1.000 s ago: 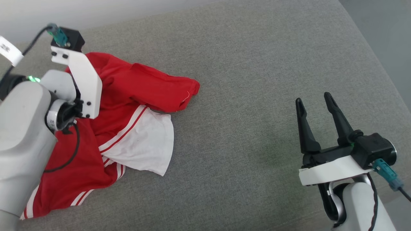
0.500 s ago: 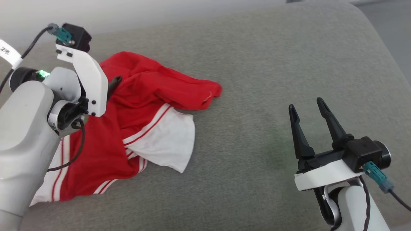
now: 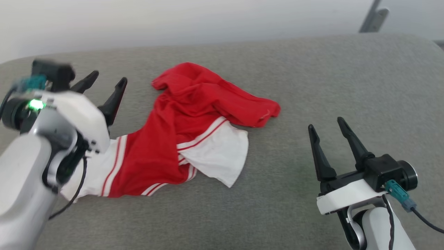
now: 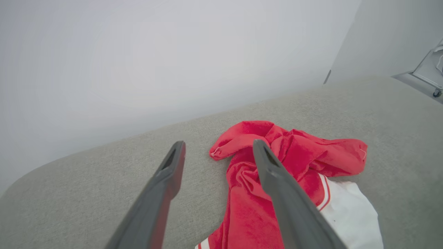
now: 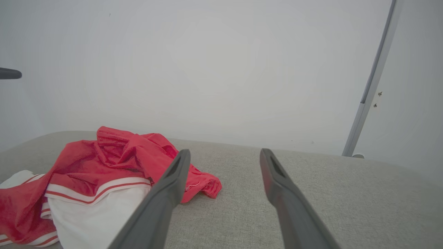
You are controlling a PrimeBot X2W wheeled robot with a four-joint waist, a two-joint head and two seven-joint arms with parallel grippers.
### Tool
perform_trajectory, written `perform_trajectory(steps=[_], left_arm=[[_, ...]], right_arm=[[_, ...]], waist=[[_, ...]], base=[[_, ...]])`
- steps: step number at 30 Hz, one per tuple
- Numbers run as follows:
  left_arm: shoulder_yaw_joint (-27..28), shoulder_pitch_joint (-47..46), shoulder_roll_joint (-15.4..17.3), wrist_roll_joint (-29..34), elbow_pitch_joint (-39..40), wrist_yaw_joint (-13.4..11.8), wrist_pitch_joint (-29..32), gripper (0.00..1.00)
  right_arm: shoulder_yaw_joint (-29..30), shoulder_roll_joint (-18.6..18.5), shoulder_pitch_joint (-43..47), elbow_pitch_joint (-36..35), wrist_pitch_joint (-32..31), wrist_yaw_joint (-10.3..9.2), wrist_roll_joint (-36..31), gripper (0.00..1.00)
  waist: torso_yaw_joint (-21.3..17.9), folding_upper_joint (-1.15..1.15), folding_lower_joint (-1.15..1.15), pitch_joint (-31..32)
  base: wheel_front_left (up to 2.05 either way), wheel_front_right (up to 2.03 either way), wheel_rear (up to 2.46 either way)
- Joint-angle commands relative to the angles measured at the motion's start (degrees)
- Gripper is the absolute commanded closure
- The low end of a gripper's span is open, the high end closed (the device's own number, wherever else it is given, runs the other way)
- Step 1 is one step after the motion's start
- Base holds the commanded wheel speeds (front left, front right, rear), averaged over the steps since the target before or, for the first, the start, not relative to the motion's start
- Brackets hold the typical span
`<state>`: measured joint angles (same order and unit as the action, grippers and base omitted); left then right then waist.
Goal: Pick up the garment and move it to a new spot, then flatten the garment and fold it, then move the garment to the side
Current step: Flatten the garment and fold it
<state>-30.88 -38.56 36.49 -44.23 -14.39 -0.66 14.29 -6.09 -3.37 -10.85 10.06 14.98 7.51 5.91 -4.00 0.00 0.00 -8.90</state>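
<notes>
My gripper will pull the garment (image 3: 154,155) straight, and the garment will open out into a wide, flat body, because red folds (image 3: 192,95) bunch between its jutting hem corners.
The garment (image 3: 180,132) is a red T-shirt with white, red-striped sleeve ends, lying crumpled on the grey cushioned surface (image 3: 312,86); I also see the garment (image 4: 277,162) in the left wrist view and the garment (image 5: 104,166) in the right wrist view. My left gripper (image 3: 107,80) hovers just left of it, open, with nothing between its fingers. My right gripper (image 3: 326,126) stands open well to the right of the shirt, above bare cushion. One white sleeve (image 3: 218,159) points toward the right gripper.
A pale wall (image 3: 208,21) runs behind the cushion's far edge. A grey metal post (image 3: 373,17) leans at the back right. Bare cushion stretches between the shirt and my right gripper.
My left gripper was over the garment; it has opened, let go and pulled back to the shirt's left. The camera has shifted. The right gripper stays open.
</notes>
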Motion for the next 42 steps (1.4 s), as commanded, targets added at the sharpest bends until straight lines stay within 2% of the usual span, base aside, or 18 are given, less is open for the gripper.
perform_trajectory(steps=[1,5,6,13,20,24,27,31,42], left_arm=[[0.45,1.87,0.49,0.46,1.03,-0.33,-1.85,0.0],[2.82,7.66,1.15,0.33,4.14,-1.79,-9.14,0.0],[4.02,10.63,1.25,-0.04,5.4,-2.6,-12.79,0.0],[6.91,20.8,1.05,0.46,9.28,-5.13,-24.11,0.0],[10.11,29.16,-0.89,0.87,11.37,-6.65,-28.97,0.0],[14.08,33.0,-4.06,2.68,13.07,-7.37,-29.49,0.0],[17.37,36.32,-7.28,5.36,14.17,-6.33,-29.5,0.0],[20.74,39.02,-11.22,8.64,14.26,-3.76,-29.52,0.0],[26.02,40.77,-21.45,15.26,11.57,3.6,-29.53,0.0]], right_arm=[[0.05,-0.22,0.66,0.33,0.28,-0.04,0.17,0.0],[-0.31,-0.94,0.77,0.98,0.28,-0.05,0.69,0.0],[-0.66,-1.25,1.14,1.57,0.28,-0.04,0.91,0.0],[-3.28,-3.42,1.01,4.62,-0.61,-0.04,3.66,0.0],[-8.33,-7.54,-1.32,7.98,-6.78,-0.04,8.07,0.0],[-10.92,-9.89,-3.12,10.04,-11.36,-0.04,10.82,0.0],[-13.12,-11.73,-4.59,11.85,-14.84,-0.04,12.21,0.0],[-16.02,-13.66,-7.06,14.49,-19.32,-0.04,13.73,0.0],[-24.93,-18.23,-16.19,27.28,-31.62,-0.05,14.69,0.0]], waist=[[1.68,0.0,0.0,1.19],[3.34,0.0,0.0,2.36],[4.1,0.0,0.0,3.04],[7.41,0.0,0.0,4.89],[12.06,0.0,0.0,5.44],[15.18,0.0,0.0,5.74],[17.65,0.0,0.0,5.89],[20.7,0.0,0.0,5.91],[28.89,0.0,0.0,5.21]], base=[[0.0,0.0,0.0],[0.0,0.0,0.0],[0.0,0.0,0.0],[0.0,0.0,0.0],[0.0,0.0,0.0],[0.0,0.0,0.0],[0.0,0.0,0.0],[0.0,0.0,0.0],[0.0,0.0,0.0]])
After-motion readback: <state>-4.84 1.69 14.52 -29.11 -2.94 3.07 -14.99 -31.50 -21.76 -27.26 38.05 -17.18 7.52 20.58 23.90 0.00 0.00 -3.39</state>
